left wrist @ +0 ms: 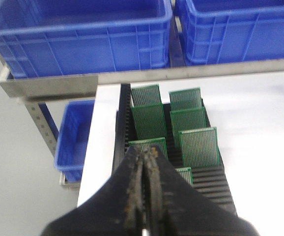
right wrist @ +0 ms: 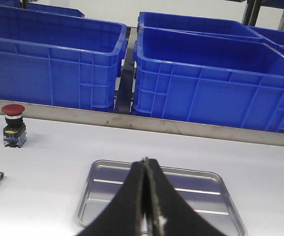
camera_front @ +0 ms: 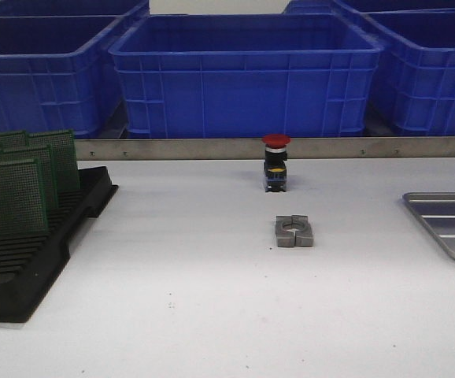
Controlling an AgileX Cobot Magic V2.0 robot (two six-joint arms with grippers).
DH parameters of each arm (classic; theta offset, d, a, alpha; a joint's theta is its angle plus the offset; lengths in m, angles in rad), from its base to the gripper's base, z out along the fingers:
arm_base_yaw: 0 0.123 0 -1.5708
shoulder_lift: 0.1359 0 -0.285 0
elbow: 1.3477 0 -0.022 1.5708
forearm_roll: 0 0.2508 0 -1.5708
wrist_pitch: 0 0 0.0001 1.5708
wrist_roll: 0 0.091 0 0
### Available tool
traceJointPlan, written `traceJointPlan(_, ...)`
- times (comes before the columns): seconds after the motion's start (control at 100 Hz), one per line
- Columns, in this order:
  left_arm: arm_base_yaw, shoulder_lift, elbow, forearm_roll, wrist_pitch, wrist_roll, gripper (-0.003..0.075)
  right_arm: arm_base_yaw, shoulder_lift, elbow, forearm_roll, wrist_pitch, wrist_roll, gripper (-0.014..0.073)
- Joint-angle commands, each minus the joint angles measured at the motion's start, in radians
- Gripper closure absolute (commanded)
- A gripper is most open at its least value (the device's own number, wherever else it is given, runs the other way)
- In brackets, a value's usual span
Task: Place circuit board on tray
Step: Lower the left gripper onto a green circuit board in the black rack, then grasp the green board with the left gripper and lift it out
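Note:
The nearest green circuit board (left wrist: 185,176) stands upright and clear of its neighbours. My left gripper keeps going down to that board's top edge (left wrist: 184,169) and closes there.
Several green circuit boards (camera_front: 13,195) stand upright in a black slotted rack (camera_front: 31,260) at the table's left; they also show in the left wrist view (left wrist: 198,146). The silver-grey tray (camera_front: 452,224) lies at the table's right edge, partly cut off; the right wrist view shows it empty (right wrist: 201,189). My left gripper (left wrist: 146,150) is shut and empty, over the near end of the rack (left wrist: 211,179). My right gripper (right wrist: 145,161) is shut and empty, above the tray's near side. Neither gripper shows in the front view.
A red-capped push button (camera_front: 275,161) stands mid-table at the back, with a grey metal clamp block (camera_front: 294,232) in front of it. Large blue bins (camera_front: 247,71) sit behind a metal rail. A small blue bin (left wrist: 73,137) sits below the table's left edge.

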Motion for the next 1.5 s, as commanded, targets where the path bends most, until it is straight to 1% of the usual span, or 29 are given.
traceJointPlan(0.0,0.001,0.111,-0.102,-0.015,-0.004,-0.010,0.0729,-0.002,-0.016,-0.001,-0.012,-0.078,0.002,0.0653)
traceJointPlan(0.07,0.001,0.190,-0.150,-0.015,0.038,0.010,0.0671,-0.002,-0.016,-0.001,-0.012,-0.078,0.002,0.0653)
traceJointPlan(0.14,0.001,0.267,-0.189,-0.019,0.068,0.041,0.0578,-0.002,-0.016,-0.001,-0.012,-0.078,0.002,0.0653)
traceJointPlan(0.19,0.001,0.325,-0.210,-0.021,0.076,0.056,0.0498,-0.002,-0.016,-0.001,-0.012,-0.078,0.002,0.0653)
traceJointPlan(0.24,0.001,0.374,-0.231,-0.021,0.087,0.076,0.0437,-0.002,-0.016,-0.001,-0.012,-0.078,0.002,0.0653)
traceJointPlan(0.29,0.001,0.420,-0.252,-0.021,0.099,0.101,0.0394,-0.002,-0.016,-0.001,-0.012,-0.078,0.002,0.0653)
traceJointPlan(0.33,0.001,0.465,-0.269,-0.021,0.112,0.133,0.0377,-0.002,-0.016,-0.001,-0.012,-0.078,0.002,0.0653)
traceJointPlan(0.43,-0.005,0.562,-0.305,-0.048,0.124,0.262,0.0376,-0.002,-0.016,-0.001,-0.012,-0.078,0.002,0.0653)
traceJointPlan(0.48,-0.012,0.606,-0.316,-0.083,0.128,0.402,0.0376,-0.002,-0.016,-0.001,-0.012,-0.078,0.002,0.0653)
traceJointPlan(0.53,-0.024,0.649,-0.329,-0.128,0.141,0.591,0.0376,-0.002,-0.016,-0.001,-0.012,-0.078,0.002,0.0653)
traceJointPlan(0.6,-0.040,0.708,-0.349,-0.190,0.158,0.762,0.0376,-0.002,-0.016,-0.001,-0.012,-0.078,0.002,0.0653)
traceJointPlan(0.74,-0.067,0.820,-0.371,-0.223,0.163,1.017,0.0376,-0.002,-0.016,-0.001,-0.012,-0.078,0.002,0.0653)
traceJointPlan(0.81,-0.067,0.872,-0.371,-0.223,0.161,1.105,0.0376,-0.002,-0.016,-0.001,-0.012,-0.078,0.002,0.0653)
traceJointPlan(0.99,-0.067,0.975,-0.371,-0.221,0.165,1.165,0.0376,-0.002,-0.016,-0.001,-0.012,-0.078,0.002,0.0653)
traceJointPlan(1.14,-0.067,1.010,-0.371,-0.221,0.165,1.244,0.0376,-0.002,-0.016,-0.001,-0.012,-0.078,0.002,0.0653)
traceJointPlan(1.49,-0.067,1.048,-0.371,-0.199,0.200,1.269,0.0376,-0.002,-0.016,-0.001,-0.012,-0.078,0.002,0.0653)
